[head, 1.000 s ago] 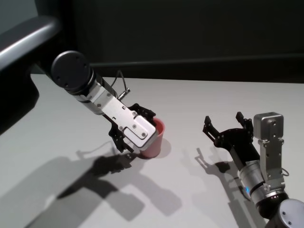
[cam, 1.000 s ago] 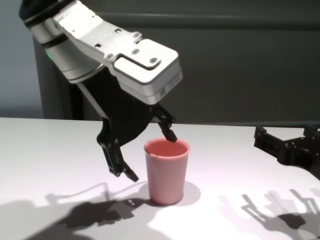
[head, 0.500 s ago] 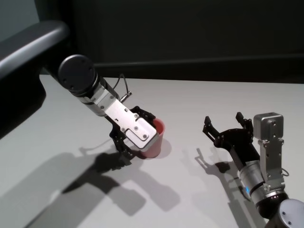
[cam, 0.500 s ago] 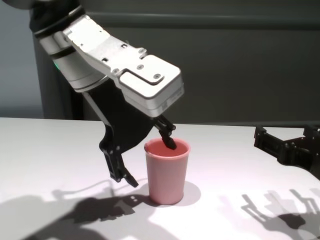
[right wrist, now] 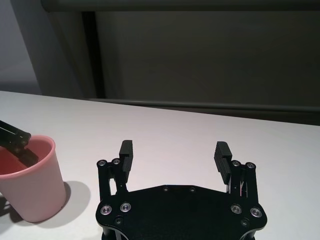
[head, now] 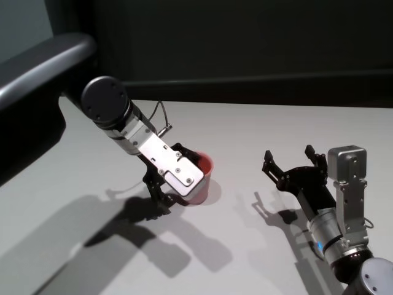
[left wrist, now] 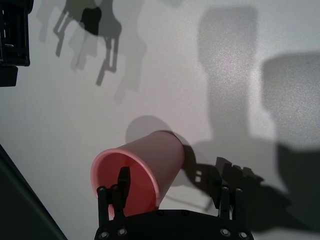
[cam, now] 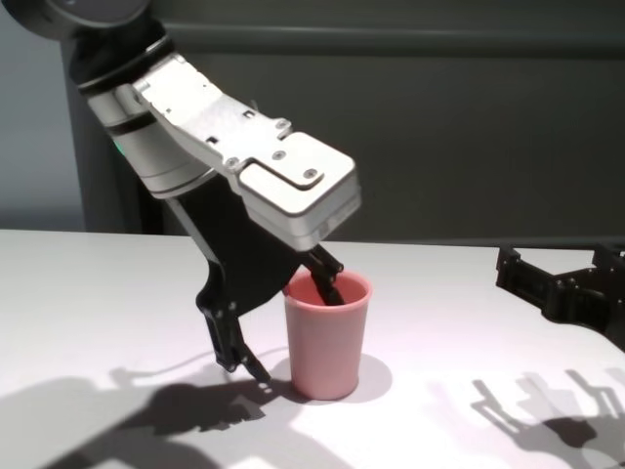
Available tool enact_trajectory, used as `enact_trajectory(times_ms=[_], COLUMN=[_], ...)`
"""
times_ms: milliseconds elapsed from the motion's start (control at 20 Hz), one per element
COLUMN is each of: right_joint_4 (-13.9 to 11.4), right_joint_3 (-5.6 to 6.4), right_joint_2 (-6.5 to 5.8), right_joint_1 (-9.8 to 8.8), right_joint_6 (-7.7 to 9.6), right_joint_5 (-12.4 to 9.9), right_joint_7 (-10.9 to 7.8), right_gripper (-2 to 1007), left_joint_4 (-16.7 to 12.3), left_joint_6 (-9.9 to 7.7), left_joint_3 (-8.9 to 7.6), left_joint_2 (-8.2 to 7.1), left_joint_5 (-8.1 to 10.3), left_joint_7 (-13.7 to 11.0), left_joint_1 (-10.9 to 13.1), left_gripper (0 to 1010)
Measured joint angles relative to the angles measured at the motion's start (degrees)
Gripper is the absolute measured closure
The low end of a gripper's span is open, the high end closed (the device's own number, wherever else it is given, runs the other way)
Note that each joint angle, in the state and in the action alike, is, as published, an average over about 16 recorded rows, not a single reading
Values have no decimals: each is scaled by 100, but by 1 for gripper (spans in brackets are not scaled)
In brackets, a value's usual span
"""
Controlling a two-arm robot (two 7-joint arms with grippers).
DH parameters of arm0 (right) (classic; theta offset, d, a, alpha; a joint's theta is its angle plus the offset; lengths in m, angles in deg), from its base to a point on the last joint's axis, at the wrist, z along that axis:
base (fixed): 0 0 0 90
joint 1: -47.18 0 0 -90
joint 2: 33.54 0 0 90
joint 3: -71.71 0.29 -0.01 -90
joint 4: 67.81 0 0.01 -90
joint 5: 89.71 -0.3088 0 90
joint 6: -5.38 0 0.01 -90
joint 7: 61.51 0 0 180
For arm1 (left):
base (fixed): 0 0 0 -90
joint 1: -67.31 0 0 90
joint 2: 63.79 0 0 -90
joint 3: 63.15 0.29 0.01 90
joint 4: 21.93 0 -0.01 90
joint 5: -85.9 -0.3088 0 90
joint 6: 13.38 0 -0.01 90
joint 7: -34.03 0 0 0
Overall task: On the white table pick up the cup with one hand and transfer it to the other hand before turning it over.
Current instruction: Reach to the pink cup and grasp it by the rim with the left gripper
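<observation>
The pink cup will tip sideways with its base outward when the robot lifts and levels its left gripper, because one finger reaches inside the cup's rim.
The pink cup stands upright on the white table. It also shows in the chest view, the left wrist view and the right wrist view. My left gripper is open and straddles the cup's wall on its left side. One finger reaches down inside the rim, the other finger hangs outside, close to the table. The fingers do not press the wall. My right gripper is open and empty, a little above the table to the right of the cup.
A dark wall and ledge run along the table's far edge. The arms cast shadows on the table in front of the cup.
My left gripper has come down over the cup: one finger went from above the rim to inside it, the other dropped lower outside. The cup and the right arm have not moved.
</observation>
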Motion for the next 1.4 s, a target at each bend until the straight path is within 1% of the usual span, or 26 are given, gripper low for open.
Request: enact_trajectory(times_ms=[600, 1000, 1400], right_joint_4=[0, 0, 0], right_joint_3=[0, 0, 0], right_joint_2=[0, 0, 0], right_joint_1=[0, 0, 0], right_joint_6=[0, 0, 0], right_joint_5=[0, 0, 0], right_joint_7=[0, 0, 0], right_gripper=[5, 5, 5], left_joint_4=[210, 222, 200], left_joint_6=[39, -2, -42], left_joint_3=[164, 238, 269], left_joint_2=[82, 65, 37], left_joint_5=[47, 79, 90], left_joint_7=[78, 130, 154], left_joint_1=[-83, -123, -135], left_gripper=[9, 9, 9])
